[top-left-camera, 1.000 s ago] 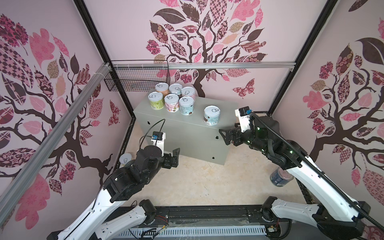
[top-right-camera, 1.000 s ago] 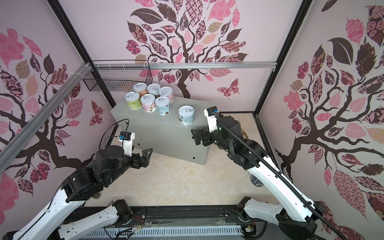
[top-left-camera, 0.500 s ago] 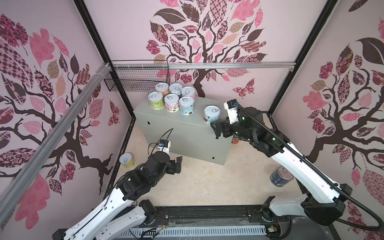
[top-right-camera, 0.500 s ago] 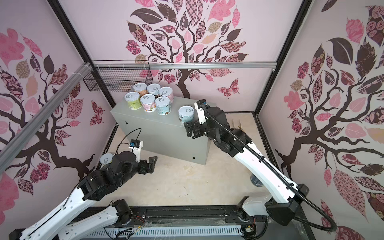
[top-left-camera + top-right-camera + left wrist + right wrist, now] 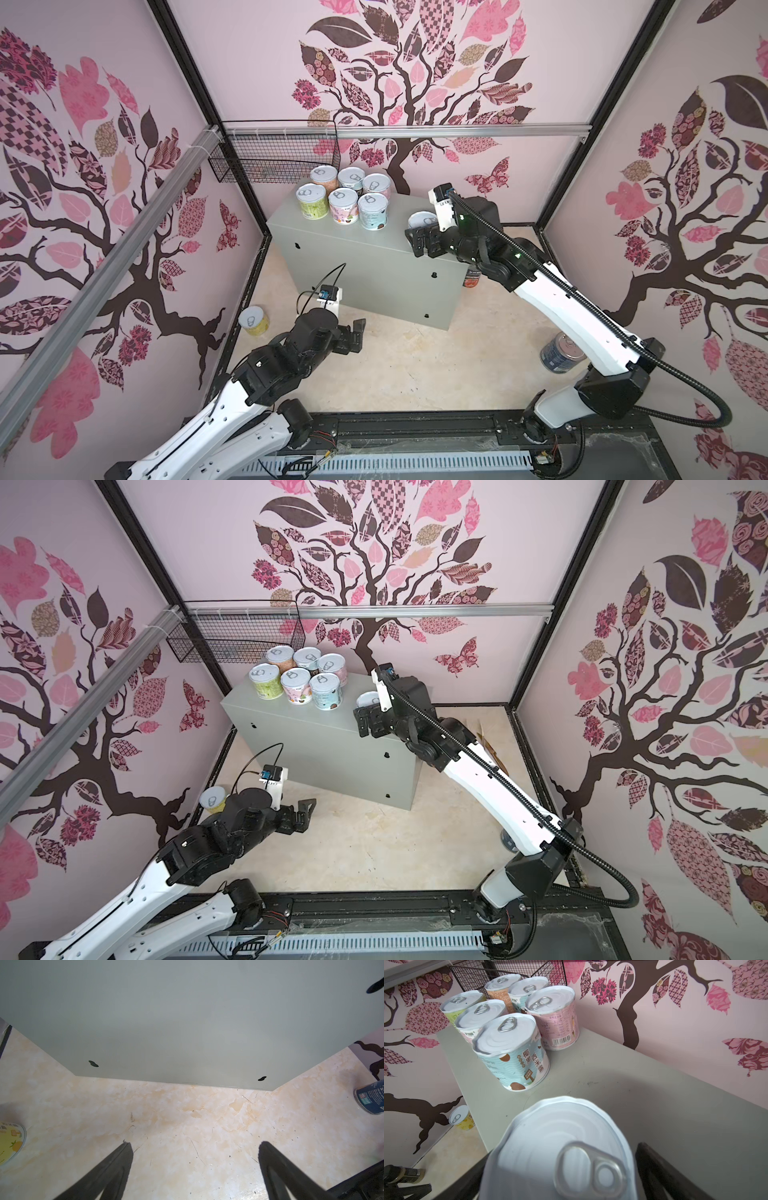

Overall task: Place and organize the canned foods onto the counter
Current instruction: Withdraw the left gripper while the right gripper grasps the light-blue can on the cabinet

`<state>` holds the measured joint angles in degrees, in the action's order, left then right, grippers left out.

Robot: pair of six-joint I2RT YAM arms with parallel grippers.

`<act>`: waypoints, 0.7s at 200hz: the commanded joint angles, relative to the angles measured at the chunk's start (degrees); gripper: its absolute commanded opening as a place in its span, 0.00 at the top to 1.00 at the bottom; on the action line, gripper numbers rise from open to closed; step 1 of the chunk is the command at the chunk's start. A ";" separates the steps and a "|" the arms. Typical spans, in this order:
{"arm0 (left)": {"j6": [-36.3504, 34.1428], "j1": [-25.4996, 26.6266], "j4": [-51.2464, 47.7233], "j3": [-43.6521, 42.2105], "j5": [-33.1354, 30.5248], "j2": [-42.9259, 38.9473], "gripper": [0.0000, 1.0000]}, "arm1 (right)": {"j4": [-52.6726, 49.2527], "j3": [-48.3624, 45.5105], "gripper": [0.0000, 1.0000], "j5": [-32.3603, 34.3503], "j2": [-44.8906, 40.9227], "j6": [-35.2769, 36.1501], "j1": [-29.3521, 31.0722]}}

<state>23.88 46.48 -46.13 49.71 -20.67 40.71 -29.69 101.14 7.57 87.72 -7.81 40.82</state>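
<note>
The short can point(image 5: 421, 217) stands away from the cluster, so next I grip it with my right gripper and put it next to the pink can at the back point(image 5: 404, 205).
Several short pastel cans point(image 5: 345, 195) stand in a tight cluster at the far left of the grey counter point(image 5: 332, 239), also in the right wrist view point(image 5: 512, 1051). One more short can point(image 5: 419, 218) stands alone near the counter's right end. My right gripper point(image 5: 419, 235) is open and straddles this can point(image 5: 560, 1147), with a gap beside one finger point(image 5: 652, 1159). On the floor lie a yellow can point(image 5: 254, 321), a taller blue can point(image 5: 561, 353) and a dark-labelled can point(image 5: 471, 278) behind the counter's right corner. My left gripper point(image 5: 353, 336) hangs open and empty over the floor, facing the counter's front.
A black wire basket point(image 5: 274, 162) hangs on the back wall just behind the cluster. An aluminium rail point(image 5: 457, 132) crosses the back wall. The yellow can point(image 5: 10, 1142) and the blue can point(image 5: 371, 1098) sit at the sides of the left wrist view. Patterned walls close in on three sides.
My right gripper has moved left over the counter and now has the lone can between its open fingers. My left gripper has dropped lower.
</note>
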 commanded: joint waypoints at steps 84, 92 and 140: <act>-1.03 -0.34 1.22 -1.79 1.30 0.40 0.02 | -1.70 10.25 0.30 3.10 7.26 3.46 0.17; -1.03 -0.34 1.14 -1.83 1.29 0.40 0.02 | -2.71 12.72 0.31 3.55 9.11 4.00 -0.01; -0.76 -0.34 1.06 -2.18 1.11 0.14 0.02 | -4.83 25.87 0.31 2.11 18.27 3.60 -2.88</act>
<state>23.64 46.48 -45.89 49.01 -19.84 41.12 -34.28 120.18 9.58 102.63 -4.23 39.57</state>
